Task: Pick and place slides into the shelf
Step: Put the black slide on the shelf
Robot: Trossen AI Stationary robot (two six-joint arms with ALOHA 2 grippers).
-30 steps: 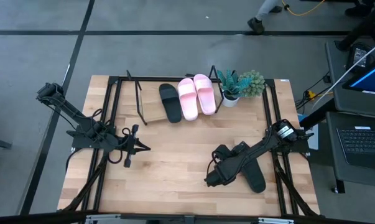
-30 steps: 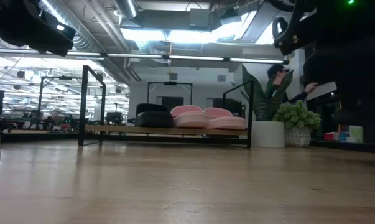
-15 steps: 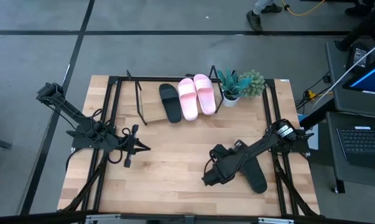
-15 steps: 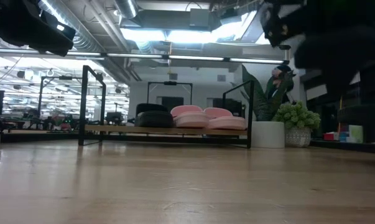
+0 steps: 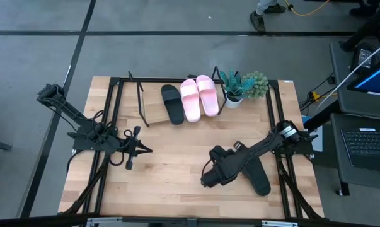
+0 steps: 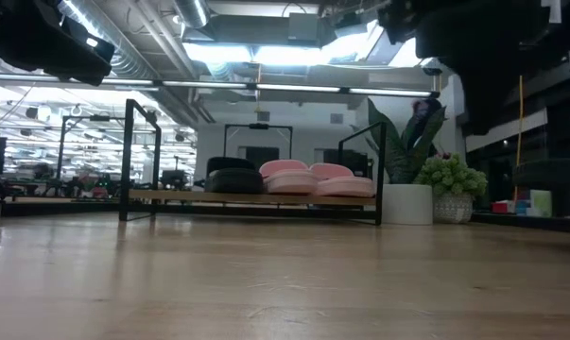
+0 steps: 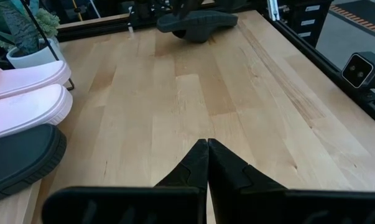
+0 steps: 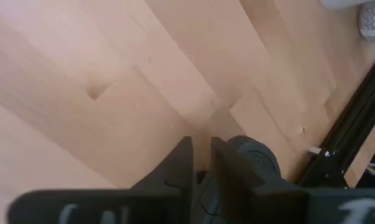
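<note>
My right gripper should pull back, open wide and go astride the slide's rail-side edge (image 8: 273, 160), because the black slide's rounded end (image 8: 254, 148) is behind one finger, outside the gripper's narrow gap.
On the shelf (image 5: 152, 106) at the table's far side, one black slide (image 5: 172, 104) and two pink slides (image 5: 190, 99) (image 5: 208, 94) lie side by side on their soles. Another black slide (image 5: 259, 180) lies on the tabletop at the near right, under my right arm. My right gripper (image 5: 207, 181) hangs above the bare wood, left of that slide. Its fingers point steeply down and stand a narrow gap apart, with wood showing between the tips (image 8: 201, 146). The slide's rounded end (image 8: 255, 155) shows just behind one finger. My left gripper (image 5: 145, 149) waits shut at the table's left.
Two potted plants (image 5: 232, 88) (image 5: 256, 84) stand right of the shelf at the far right. Black frame rails (image 5: 284, 183) run along the table's left and right sides. Bare wood lies between the grippers and the shelf. A laptop desk stands beyond the right edge.
My right gripper has risen a little and drifted toward the table's left edge, away from the black slide on the tabletop. That slide has stayed where it was.
</note>
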